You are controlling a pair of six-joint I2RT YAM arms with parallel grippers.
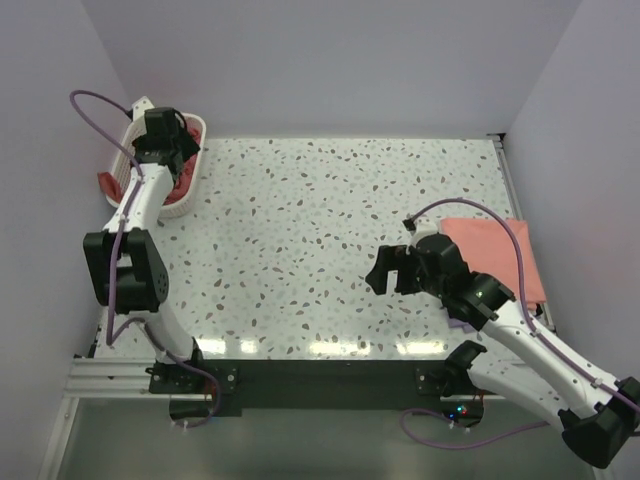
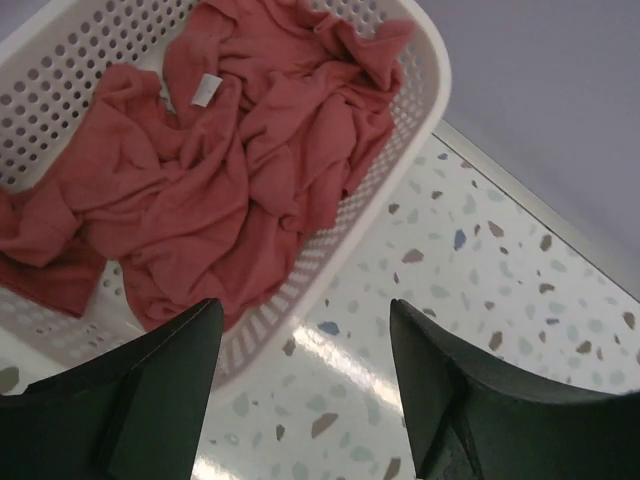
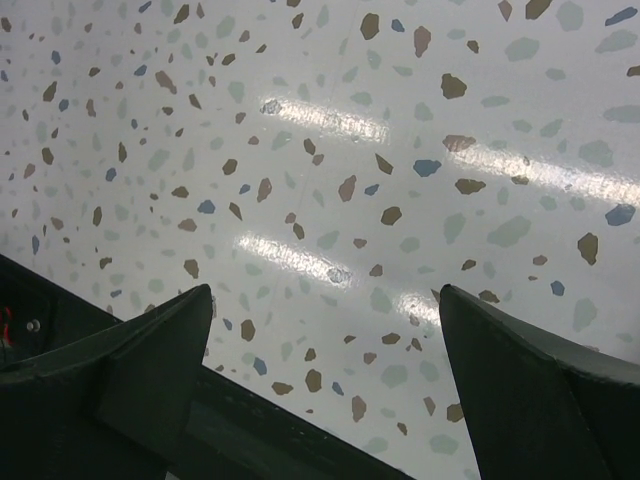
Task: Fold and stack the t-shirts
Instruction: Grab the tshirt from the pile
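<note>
The fingers of my left gripper are spread, and the red t-shirt's raised folds (image 2: 248, 172) lie open to them. I should keep moving down into the white basket (image 1: 182, 190) until the fingers are on both sides of a fold.
Crumpled dusty red t-shirts (image 2: 230, 170) fill the white lattice basket (image 2: 425, 90) at the table's far left corner (image 1: 192, 172). My left gripper (image 2: 305, 310) hangs open just over the basket's near rim, with nothing between its fingers. From above, the left gripper (image 1: 172, 148) covers most of the basket. A folded salmon pink t-shirt (image 1: 490, 250) lies flat at the table's right edge. My right gripper (image 1: 392, 278) hovers open left of that shirt, over bare table, and holds nothing (image 3: 325, 295).
A flap of red cloth (image 1: 105, 185) hangs outside the basket on its left. The speckled terrazzo table (image 1: 320, 230) is walled at the back and both sides. A dark rail (image 1: 320, 375) runs along the near edge.
</note>
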